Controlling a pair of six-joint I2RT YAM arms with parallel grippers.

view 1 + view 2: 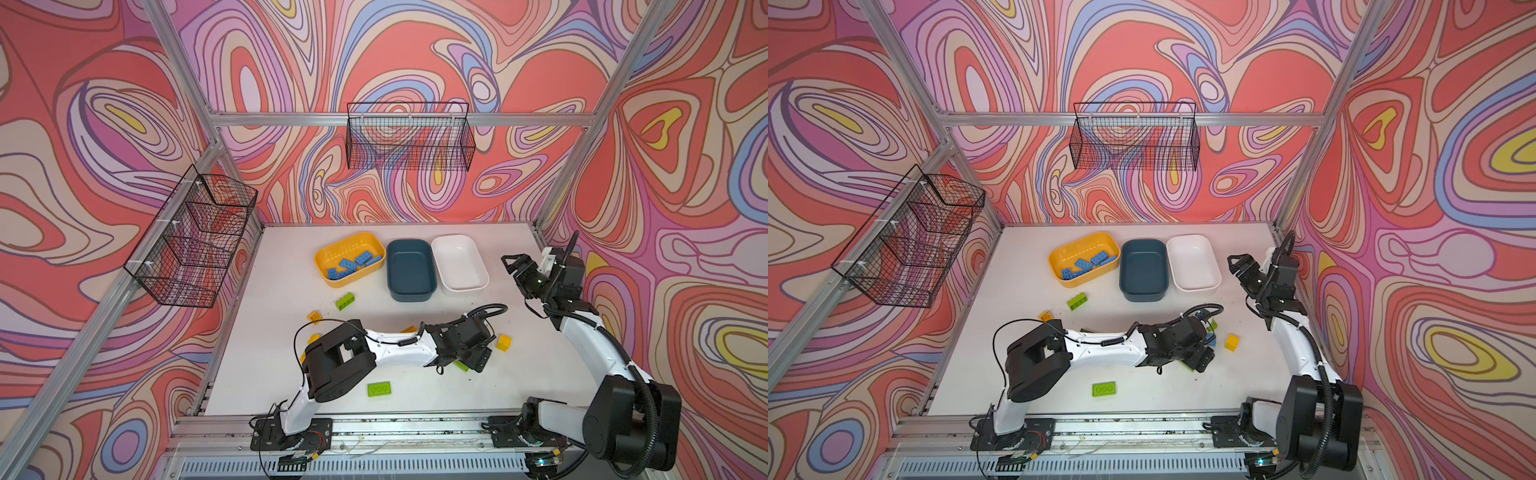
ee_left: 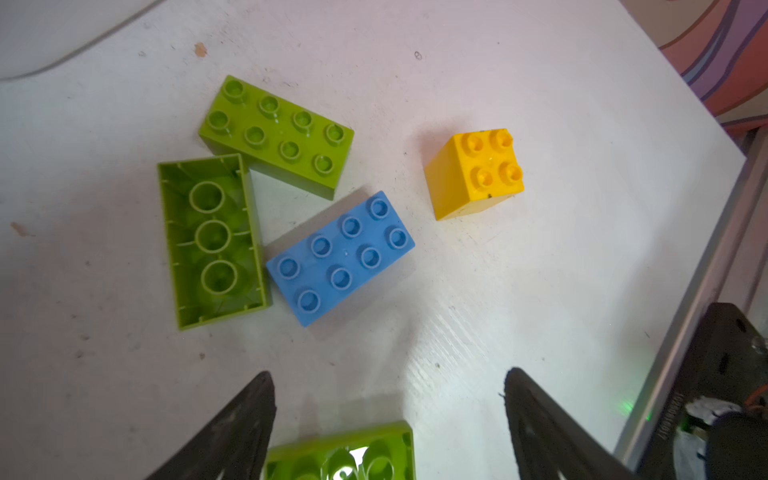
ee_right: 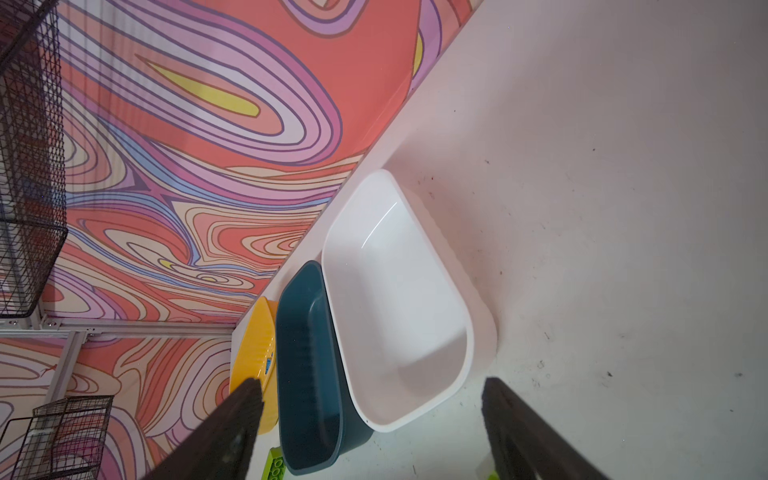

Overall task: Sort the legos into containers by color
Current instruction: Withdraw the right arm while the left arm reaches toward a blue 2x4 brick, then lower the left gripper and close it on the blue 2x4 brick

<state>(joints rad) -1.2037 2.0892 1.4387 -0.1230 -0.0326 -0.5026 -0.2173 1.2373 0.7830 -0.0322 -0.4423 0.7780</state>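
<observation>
There is clear space (image 2: 425, 238) between the blue lego (image 2: 341, 257) and the yellow lego, so the left gripper should keep going toward the blue lego and close its fingers around it.
At the back of the table stand the yellow container (image 1: 345, 282) holding several blue legos (image 1: 347, 264), the empty teal container (image 1: 409, 266) and the empty white container (image 1: 457, 259). My left gripper (image 2: 388, 386) is open, low over the table right of centre. Ahead of it lie a blue lego (image 2: 340, 257), two green ones (image 2: 276, 134) (image 2: 212, 241) and a yellow one (image 2: 476, 172). Another green lego (image 2: 340, 453) lies hollow side up between the fingers' bases. My right gripper (image 3: 372, 388) hangs open and empty, right of the white container (image 3: 395, 303).
Loose legos lie elsewhere: a green one (image 1: 345, 301) in front of the yellow container, a yellow one (image 1: 314, 316) by the left arm, a flat green one (image 1: 379, 389) near the front edge. Black wire baskets (image 1: 409, 137) (image 1: 195, 237) hang on the walls.
</observation>
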